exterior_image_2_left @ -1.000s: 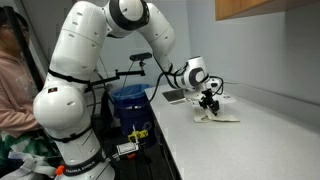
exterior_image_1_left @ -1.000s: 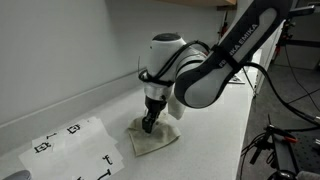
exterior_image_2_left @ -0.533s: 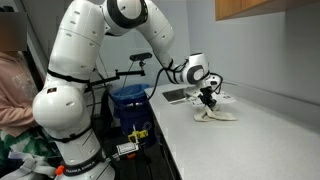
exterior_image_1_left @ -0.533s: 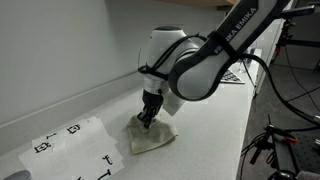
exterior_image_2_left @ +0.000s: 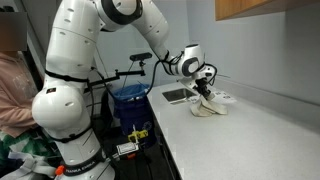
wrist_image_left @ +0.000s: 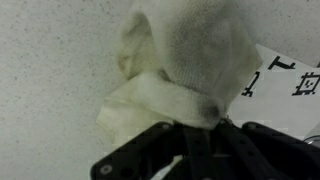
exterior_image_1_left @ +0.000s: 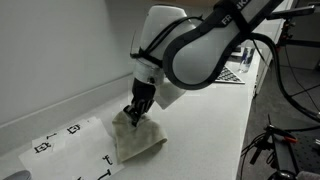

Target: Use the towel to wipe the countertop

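My gripper should wipe the towel back along the clear countertop (exterior_image_1_left: 205, 122), away from the white sheet with black markers, because the towel's edge (exterior_image_1_left: 117, 151) is against that sheet.
A cream-coloured towel (exterior_image_1_left: 135, 139) lies crumpled on the pale countertop (exterior_image_1_left: 205, 135), one end pulled up off the surface. My gripper (exterior_image_1_left: 133, 114) is shut on that raised end, the rest of the cloth trailing on the counter below. In an exterior view the towel (exterior_image_2_left: 208, 107) hangs under the gripper (exterior_image_2_left: 204, 92) near the counter's far end. The wrist view shows the towel (wrist_image_left: 185, 60) bunched between the dark fingers (wrist_image_left: 150, 160), with the gripper (wrist_image_left: 205, 125) pinching a fold; speckled countertop (wrist_image_left: 50, 70) lies behind.
A white sheet with black markers (exterior_image_1_left: 65, 148) lies on the counter next to the towel, also in the wrist view (wrist_image_left: 285, 80). The wall (exterior_image_1_left: 60, 50) runs along the counter's back edge. A blue bin (exterior_image_2_left: 128, 102) and a person (exterior_image_2_left: 12, 80) stand beside the robot base.
The gripper has closed on the towel and moved toward the marker sheet, lifting one end of the cloth and dragging the rest along.
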Controlling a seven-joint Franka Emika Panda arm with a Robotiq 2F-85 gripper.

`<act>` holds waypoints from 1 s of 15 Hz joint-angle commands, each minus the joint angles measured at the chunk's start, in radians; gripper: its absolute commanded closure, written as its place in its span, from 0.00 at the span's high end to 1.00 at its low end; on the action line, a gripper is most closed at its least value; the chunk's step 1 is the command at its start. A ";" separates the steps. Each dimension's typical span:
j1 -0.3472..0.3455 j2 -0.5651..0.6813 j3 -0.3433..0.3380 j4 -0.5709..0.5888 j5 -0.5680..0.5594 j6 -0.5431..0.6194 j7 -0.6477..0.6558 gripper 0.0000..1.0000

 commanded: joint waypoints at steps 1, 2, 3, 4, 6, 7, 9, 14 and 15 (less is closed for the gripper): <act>-0.001 0.017 -0.001 0.011 0.010 0.033 -0.006 0.02; -0.006 0.026 0.001 0.013 0.013 0.039 -0.011 0.02; -0.010 0.033 0.003 0.016 0.017 0.042 -0.015 0.02; -0.009 0.045 -0.002 0.020 0.014 0.046 -0.012 0.02; -0.007 0.070 -0.012 0.024 0.006 0.055 -0.012 0.02; -0.005 0.082 -0.019 0.025 0.003 0.059 -0.011 0.02; -0.008 0.106 -0.028 0.025 0.007 0.072 -0.011 0.02; -0.007 0.125 -0.068 0.004 0.005 0.116 0.001 0.02; -0.004 0.122 -0.083 -0.002 0.001 0.122 0.005 0.02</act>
